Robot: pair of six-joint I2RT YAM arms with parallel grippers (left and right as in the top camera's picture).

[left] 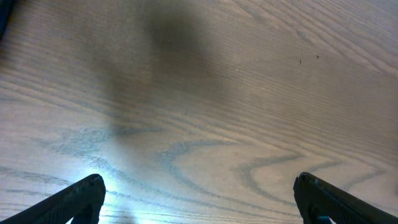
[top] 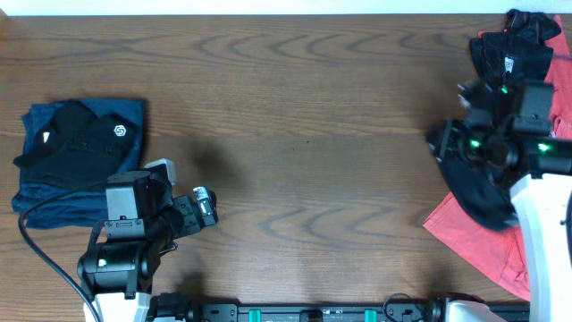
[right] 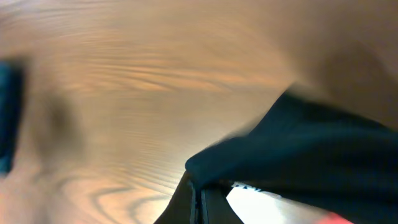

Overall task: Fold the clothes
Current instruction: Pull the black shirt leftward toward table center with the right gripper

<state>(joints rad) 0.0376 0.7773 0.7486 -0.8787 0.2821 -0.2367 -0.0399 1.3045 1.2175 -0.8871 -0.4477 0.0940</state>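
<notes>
My right gripper is holding the cloth of the dark navy garment [top: 483, 195], and the middle wood [top: 326, 148] lies clear. It should keep pulling the garment toward that wood until the cloth gets there, then let go.
A dark navy garment [top: 472, 183] hangs from my right gripper [top: 444, 143] at the table's right side. In the right wrist view the jaws [right: 200, 198] are pressed together on its dark cloth [right: 311, 155]. A red garment [top: 487, 240] lies under it, and a heap of dark clothes [top: 523, 45] sits at the back right. A folded stack, a black shirt [top: 76, 139] on blue clothes [top: 49, 201], lies at the left. My left gripper [top: 204, 210] is open and empty over bare wood, its fingertips [left: 198, 199] wide apart.
The brown wooden table [top: 304, 116] stretches between the two piles. The left arm's base [top: 112, 264] stands at the front left, with a black cable beside it. The white right arm [top: 545, 233] stands over the red garment.
</notes>
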